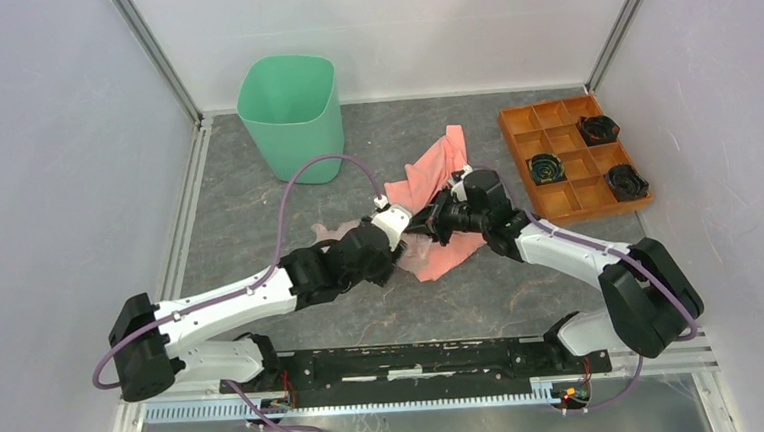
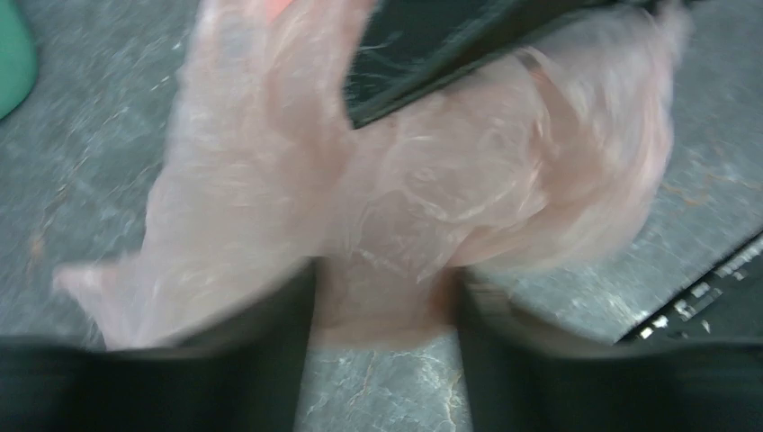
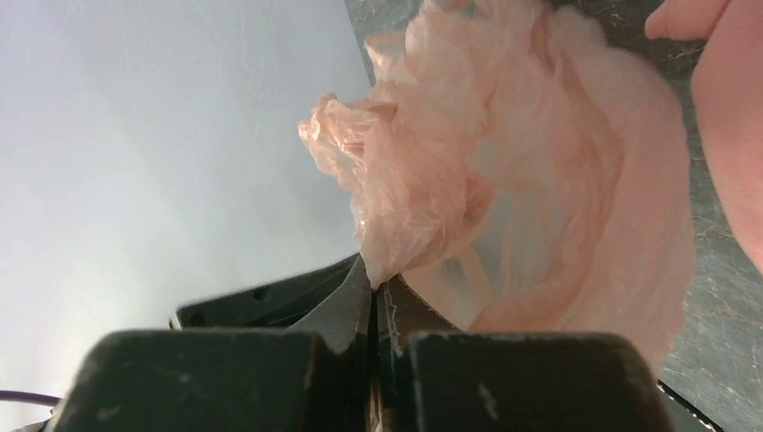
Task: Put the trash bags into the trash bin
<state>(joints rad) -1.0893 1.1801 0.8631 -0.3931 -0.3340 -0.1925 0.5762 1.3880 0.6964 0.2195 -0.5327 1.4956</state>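
Next, I open my right gripper, because it is pinching a bunched clump of the trash bag (image 3: 414, 189), and then take the trash bag's side with it to spread the bag out.
The pale pink translucent trash bag (image 1: 415, 246) lies crumpled at mid-table between my two grippers. My right gripper (image 1: 432, 221) is shut on a fold of the bag (image 3: 504, 162), pinched at its fingertips (image 3: 373, 281). My left gripper (image 1: 402, 227) faces it; in the blurred left wrist view its jaws (image 2: 385, 279) stand apart, with the bag (image 2: 270, 180) draped over and between the tips and bare table showing in the gap. The mint-green trash bin (image 1: 292, 116) stands upright at the far left, well away from the bag, and its edge shows in the left wrist view (image 2: 13, 54).
An opaque salmon-orange cloth (image 1: 430, 168) lies under and behind the grippers, also in the right wrist view (image 3: 724, 135). An orange compartment tray (image 1: 557, 200) with three black items sits at the far right. White walls enclose the table on three sides.
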